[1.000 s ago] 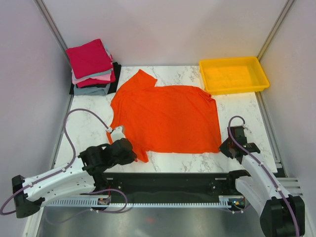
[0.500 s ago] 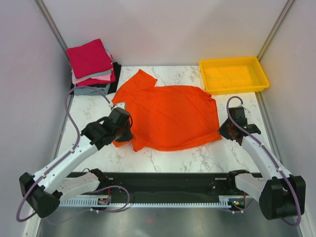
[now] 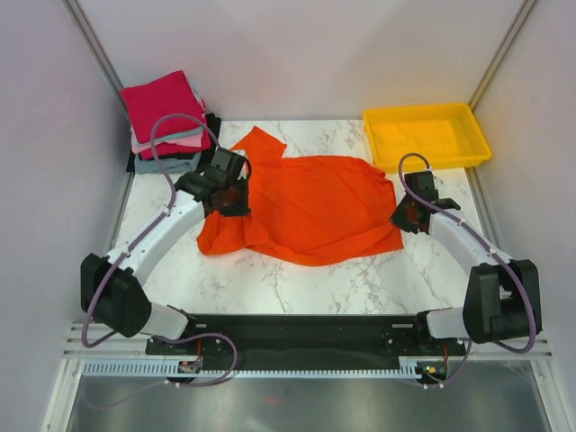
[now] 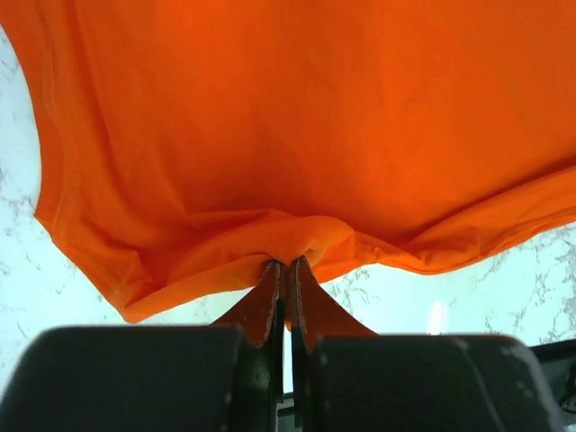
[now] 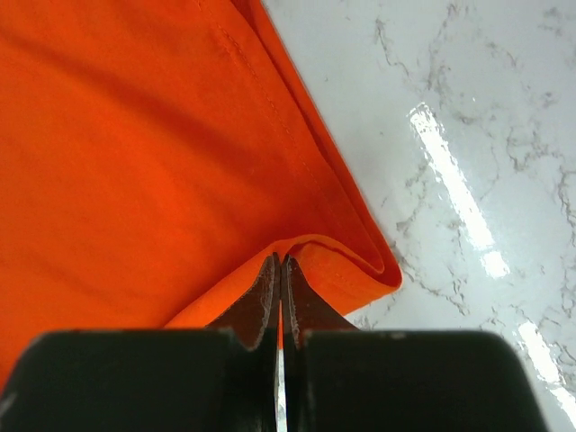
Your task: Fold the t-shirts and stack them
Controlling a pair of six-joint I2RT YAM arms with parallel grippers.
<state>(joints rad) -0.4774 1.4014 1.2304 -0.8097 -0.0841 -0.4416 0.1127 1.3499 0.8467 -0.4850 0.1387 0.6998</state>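
Note:
The t-shirt's near fold still bulges toward my base, so the robot's right gripper should pull the cloth (image 5: 310, 241) just a little farther outward until that fold is straight, then let go of it partway across the t-shirt (image 5: 306, 135).
The bright orange-red t-shirt (image 3: 310, 209) lies across the middle of the marble table, its near part lifted and doubled back. My left gripper (image 3: 236, 193) is shut on its left side, pinching the cloth (image 4: 297, 238) between the fingertips. My right gripper (image 3: 404, 219) is shut on the shirt's right hem corner (image 5: 346, 256). A stack of folded t-shirts (image 3: 169, 121), crimson on top, then pink, grey-blue and black, sits at the back left corner.
A yellow plastic tray (image 3: 425, 135) stands at the back right. Grey walls close in the table on three sides. A black rail (image 3: 306, 328) runs along the near edge between the arm bases.
Both grippers have moved away from the near edge toward the back, carrying the shirt's near edge up and over the rest of the shirt. The left arm has swung toward the back.

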